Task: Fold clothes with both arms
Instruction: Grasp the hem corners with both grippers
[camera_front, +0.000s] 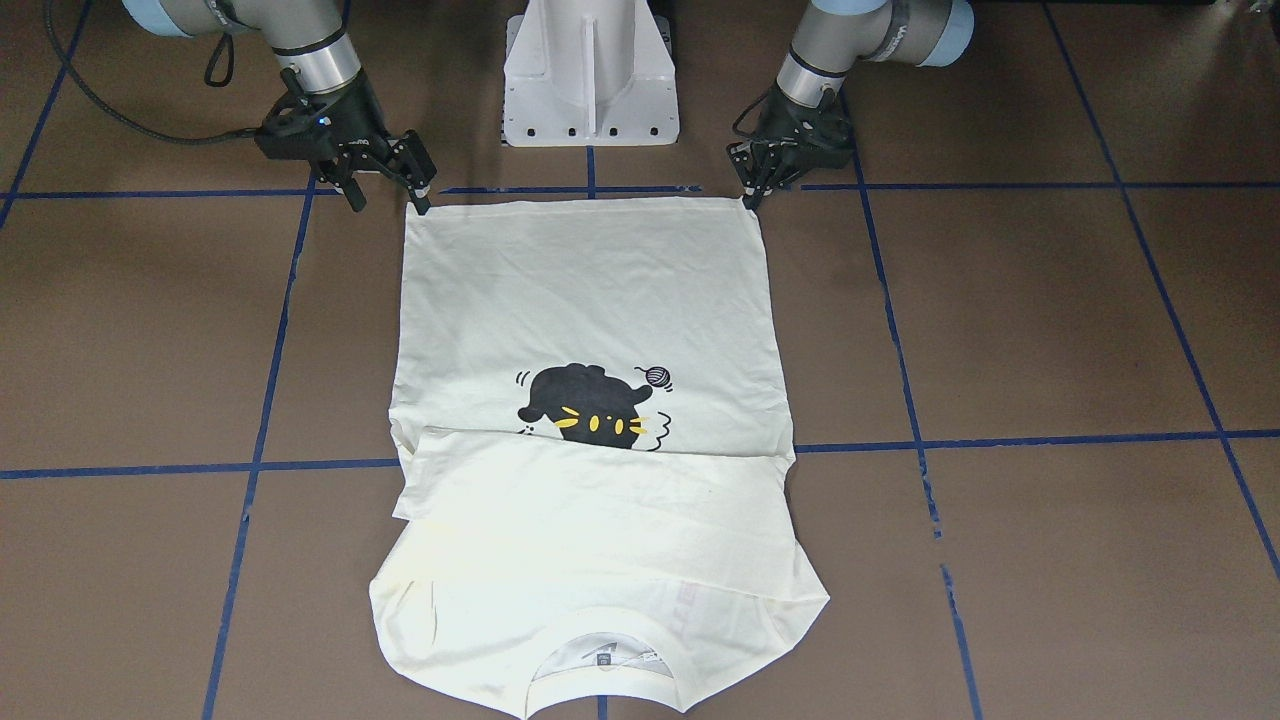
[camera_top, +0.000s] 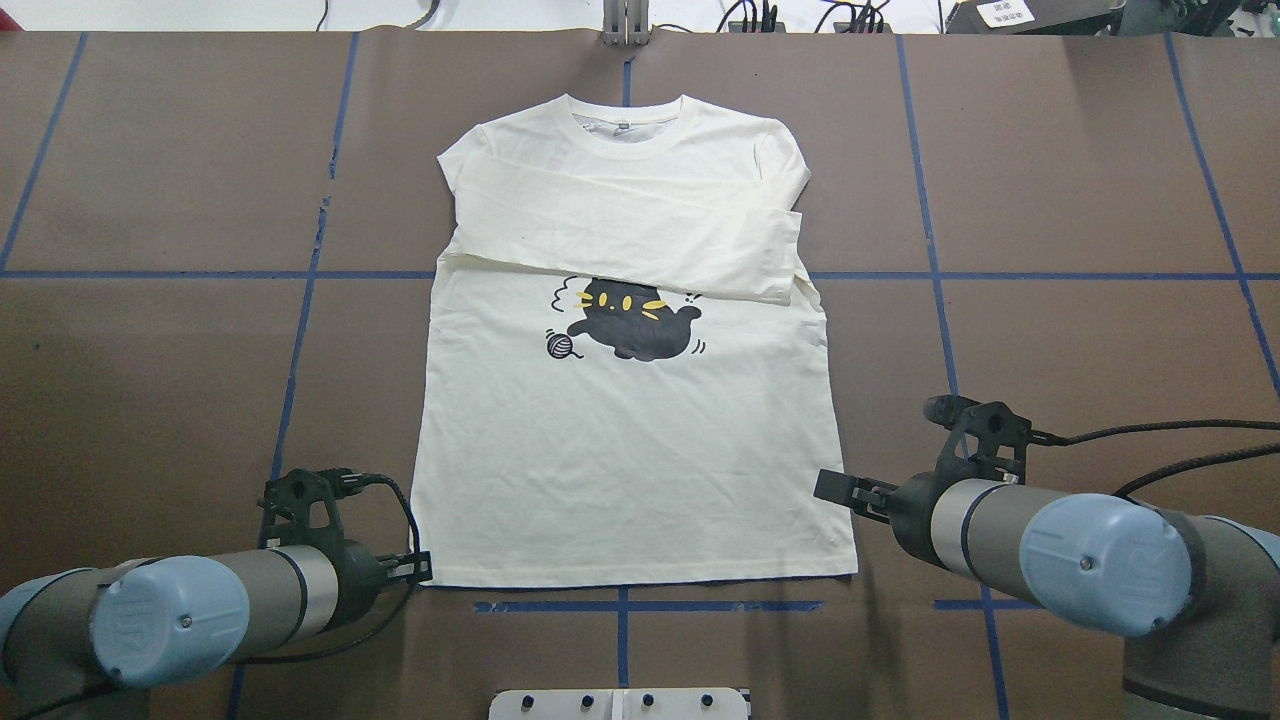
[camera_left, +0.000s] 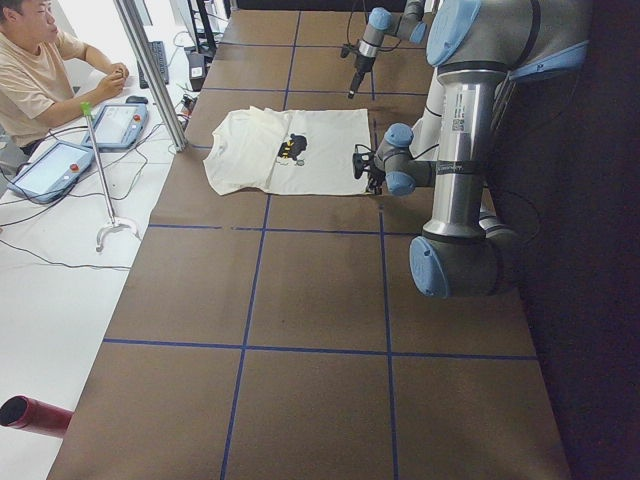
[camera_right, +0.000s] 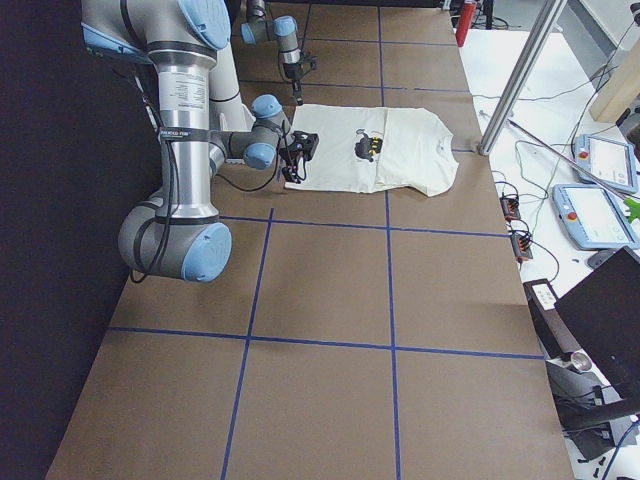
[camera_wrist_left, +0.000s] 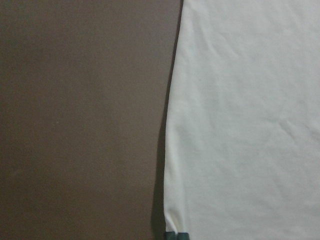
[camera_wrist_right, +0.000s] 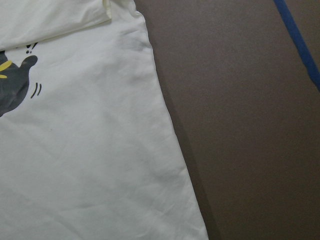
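My gripper will carry the hem (camera_front: 576, 202) toward the collar, and the hem should fold over flat and cover the cat print, because the shirt (camera_front: 588, 288) between lies smooth.
The cream-white shirt (camera_front: 590, 290) lies flat, print side up, on the brown table, collar away from the robot. Its sleeves are folded across the chest and cover the top of the black cat print (camera_top: 635, 320). My left gripper (camera_front: 752, 195) is at the hem's left corner (camera_top: 425, 578), jaws together; the left wrist view shows the shirt edge (camera_wrist_left: 172, 220) puckering into a fingertip (camera_wrist_left: 176, 235). My right gripper (camera_front: 388, 195) is open, hovering above the table near the hem's right corner, no finger (camera_front: 421, 192) touching the shirt yet. The right wrist view shows the shirt's side edge (camera_wrist_right: 165, 125), no fingers.
The white pedestal base (camera_front: 590, 70) stands behind the hem. Blue tape lines (camera_top: 620, 606) grid the table. A seated operator (camera_left: 40, 70) with tablets (camera_left: 115, 125) is past the table's far side. A red cylinder (camera_left: 35, 415) lies off the table.
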